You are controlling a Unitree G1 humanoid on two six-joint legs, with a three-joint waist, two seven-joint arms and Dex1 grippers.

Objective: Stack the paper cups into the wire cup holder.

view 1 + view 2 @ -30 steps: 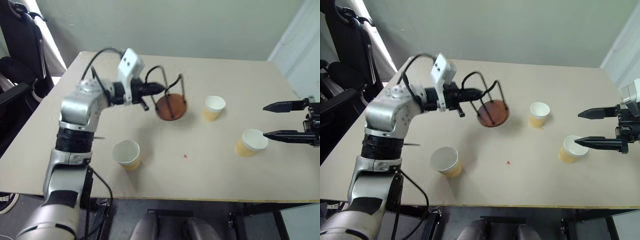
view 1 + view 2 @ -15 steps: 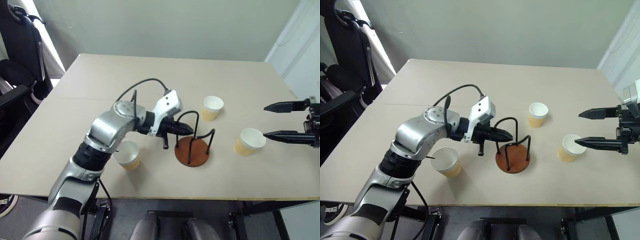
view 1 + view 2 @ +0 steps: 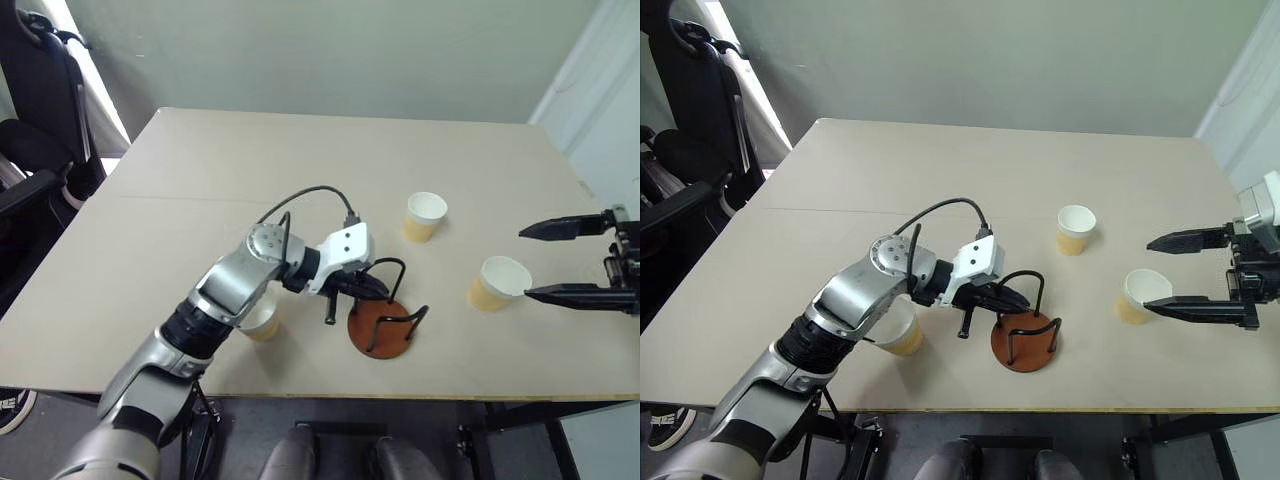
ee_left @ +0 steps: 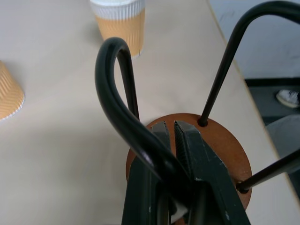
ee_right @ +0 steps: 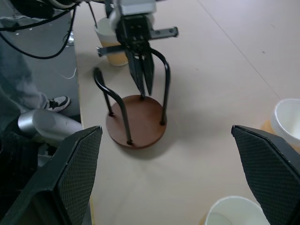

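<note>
The paper cup [image 3: 499,283] will come to rest upright between the black hoops when I lower it, because the hoops leave a wide gap [image 3: 382,316] above the disc.
The wire cup holder [image 3: 378,327], a reddish-brown disc with two black hoops, stands on the table near its front edge. My left gripper [image 4: 169,125] is shut on the top of one hoop, fingers pointing down at the disc [image 5: 136,126]. One paper cup [image 3: 426,215] stands upright beyond the holder. A second paper cup [image 3: 495,282] stands to the right, just at the tips of my right gripper [image 3: 525,262], which is open and level above the table. A third paper cup [image 3: 262,320] sits left of the holder, partly hidden by my left forearm.
The beige table [image 3: 300,170] runs wide behind the holder. Its front edge [image 3: 330,392] lies just below the holder's base. A black chair [image 3: 30,150] stands off the table's left side.
My left gripper has carried the holder from the middle of the table toward the front edge and lowered it until the base rests flat. The right gripper has stayed about where it was.
</note>
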